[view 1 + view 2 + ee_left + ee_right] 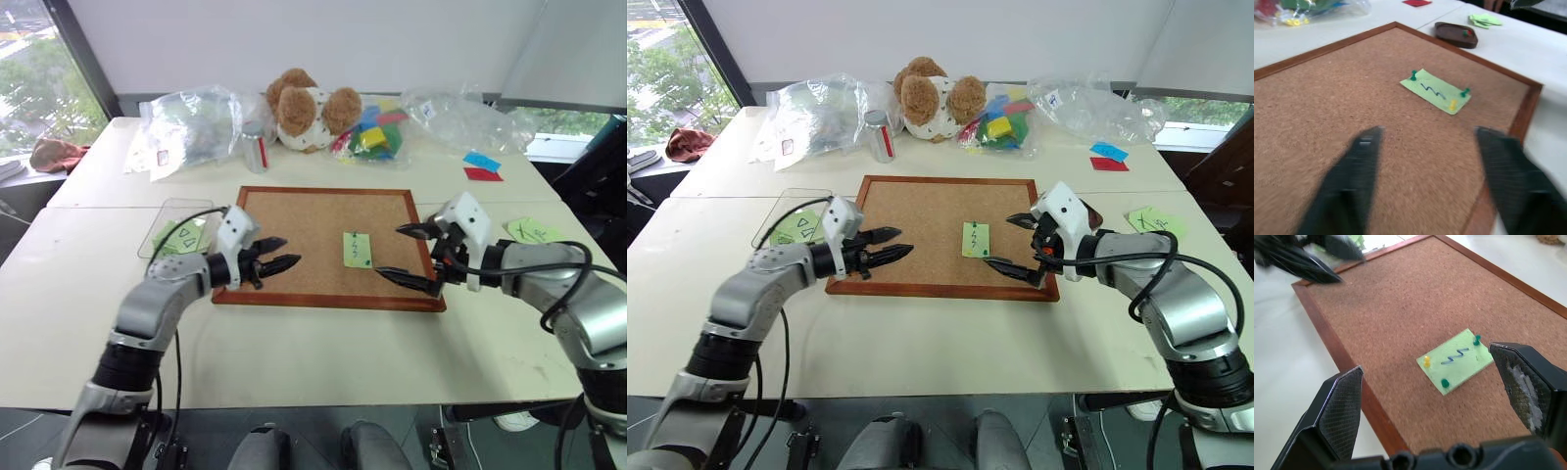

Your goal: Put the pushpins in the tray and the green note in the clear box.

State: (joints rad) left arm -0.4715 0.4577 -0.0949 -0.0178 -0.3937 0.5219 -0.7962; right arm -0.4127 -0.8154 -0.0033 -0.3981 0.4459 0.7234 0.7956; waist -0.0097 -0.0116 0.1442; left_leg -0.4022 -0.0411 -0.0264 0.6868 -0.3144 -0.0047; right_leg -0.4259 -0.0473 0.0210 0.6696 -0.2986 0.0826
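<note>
My gripper will pull out the small green pushpin, and the green note (1457,358) will lift a little at the freed end but stay in place because the yellow pushpin (1426,362) holds another corner of it.
The green note (358,249) with a dark squiggle lies on the corkboard (304,220), right of its middle. Three pushpins hold it down: two green ones (1477,339) (1445,382) and a yellow one (1426,361). My right gripper (388,251) hovers open just to the right of the note, with its fingers spread wide on either side of it. Over the board's left edge my left gripper (291,252) points at the note, about half open and empty. The dark brown tray (1449,36) sits beyond the board's right edge. The clear box (174,233), left of the board, holds triangle-marked green notes.
At the back of the table sit a plush bear (309,106), a metal can (255,147), clear plastic bags (191,122) (460,117) and a bag of coloured blocks (377,132). Blue and red notes (482,166) and more green notes (534,230) lie at the right.
</note>
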